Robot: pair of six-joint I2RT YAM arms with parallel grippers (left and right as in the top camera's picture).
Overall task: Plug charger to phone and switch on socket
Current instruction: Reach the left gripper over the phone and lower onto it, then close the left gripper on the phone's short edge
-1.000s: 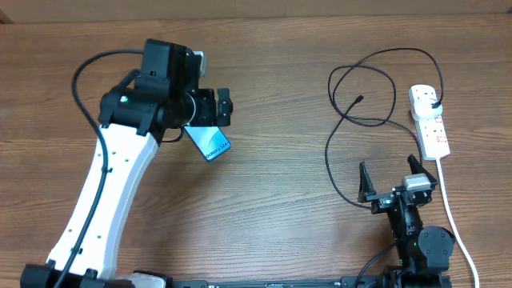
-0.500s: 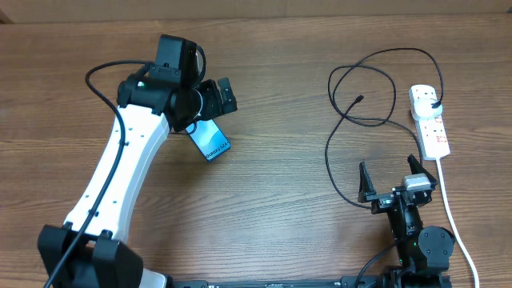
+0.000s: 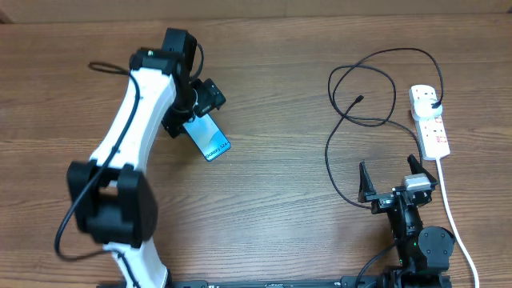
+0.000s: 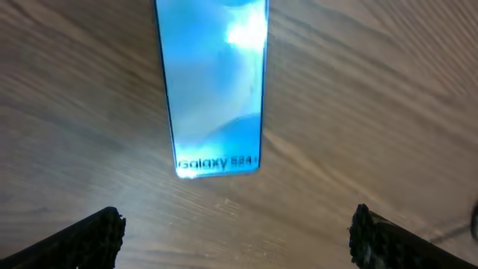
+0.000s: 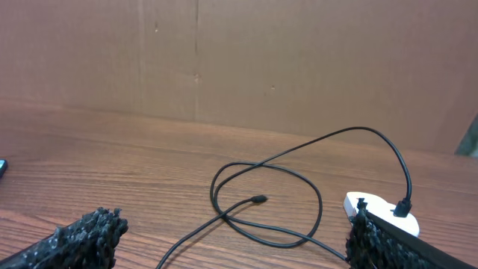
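Observation:
My left gripper should keep going down and close on the long edges (image 3: 193, 136), with open fingers lined up across the phone's narrow width and the text end (image 3: 216, 150) clear.
The phone (image 3: 208, 138) lies flat on the wooden table, screen up and light blue, with dark text at its near end. My left gripper (image 3: 194, 110) hovers open over the phone's far end. In the left wrist view the phone (image 4: 213, 90) lies ahead of the open left gripper (image 4: 235, 232), and nothing is between the fingers. The charger (image 3: 326, 156) lies in black loops at the right, its connector tip (image 3: 360, 99) free and its plug (image 3: 433, 104) in the socket (image 3: 430, 122). My right gripper (image 3: 390, 178) stands open near the loops, holding nothing. The right wrist view shows the connector tip (image 5: 259, 199) and the socket (image 5: 377, 211).
The socket's thick white cord (image 3: 452, 216) runs down the right side toward the table's front edge. A brown cardboard wall (image 5: 224, 52) stands behind the table. Bare wood (image 3: 280, 200) lies between the phone and the cable loops.
The left arm has swung round and its gripper has turned and dropped lower over the phone's far end. The right arm, cable and socket have not moved.

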